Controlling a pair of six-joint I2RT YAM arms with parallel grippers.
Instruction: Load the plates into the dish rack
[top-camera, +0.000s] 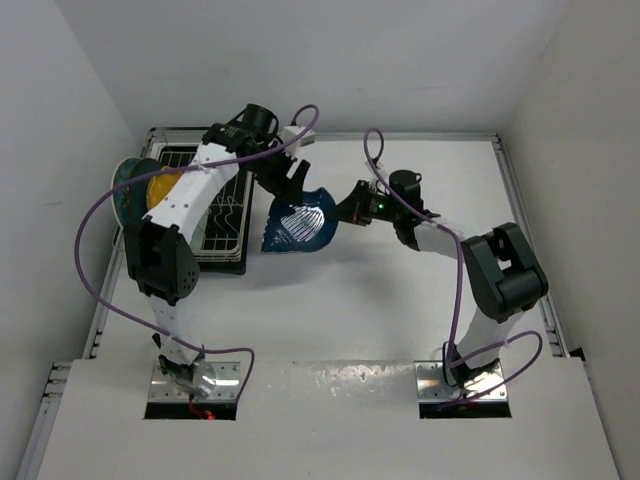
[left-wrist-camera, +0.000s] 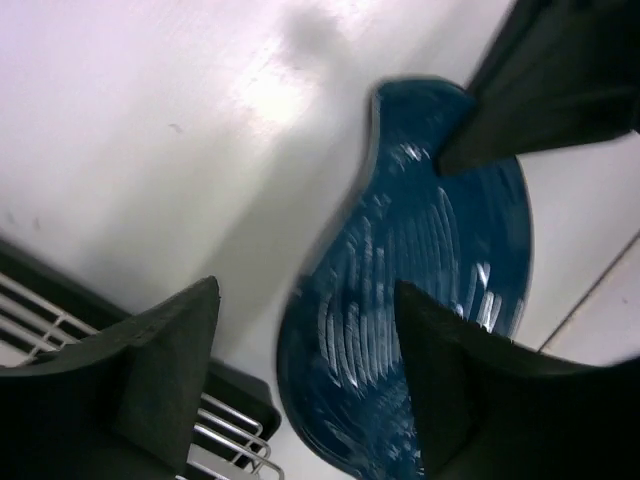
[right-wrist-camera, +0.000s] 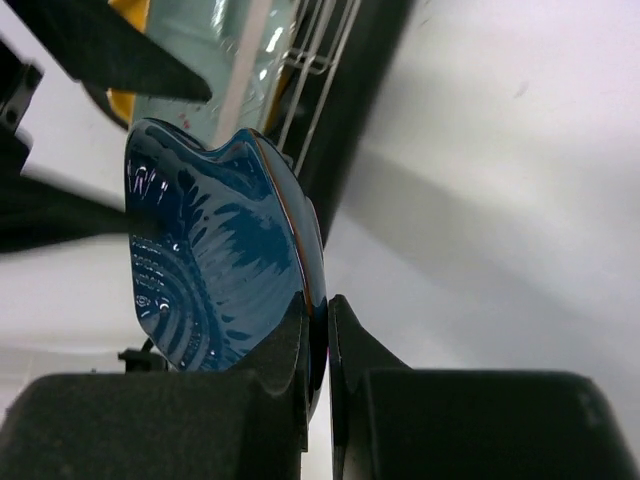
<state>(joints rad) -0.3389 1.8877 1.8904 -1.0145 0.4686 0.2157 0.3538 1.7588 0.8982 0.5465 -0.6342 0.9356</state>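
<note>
Next, my left gripper takes the plate's rack-side edge (top-camera: 276, 212) and loads the plate, because my right gripper is holding the blue plate by the rim (top-camera: 333, 210) away from the rack.
My right gripper (top-camera: 345, 208) (right-wrist-camera: 318, 330) is shut on the rim of the dark blue leaf-shaped plate (top-camera: 298, 225) (right-wrist-camera: 210, 270), which is tilted just right of the dish rack (top-camera: 215, 215). My left gripper (top-camera: 290, 180) (left-wrist-camera: 305, 340) is open over the plate's far edge. In the left wrist view the plate (left-wrist-camera: 420, 280) shows between and behind its spread fingers (left-wrist-camera: 160, 370), with no visible contact. A dark teal plate (top-camera: 125, 190) and a yellow plate (top-camera: 162, 185) stand in the rack's left part.
The rack's black tray corner and white wires (left-wrist-camera: 225, 425) lie just below my left fingers. Behind the blue plate the right wrist view shows rack wires (right-wrist-camera: 320, 60), a pale greenish plate (right-wrist-camera: 225, 50) and a yellow rim (right-wrist-camera: 128, 15). White walls enclose the table.
</note>
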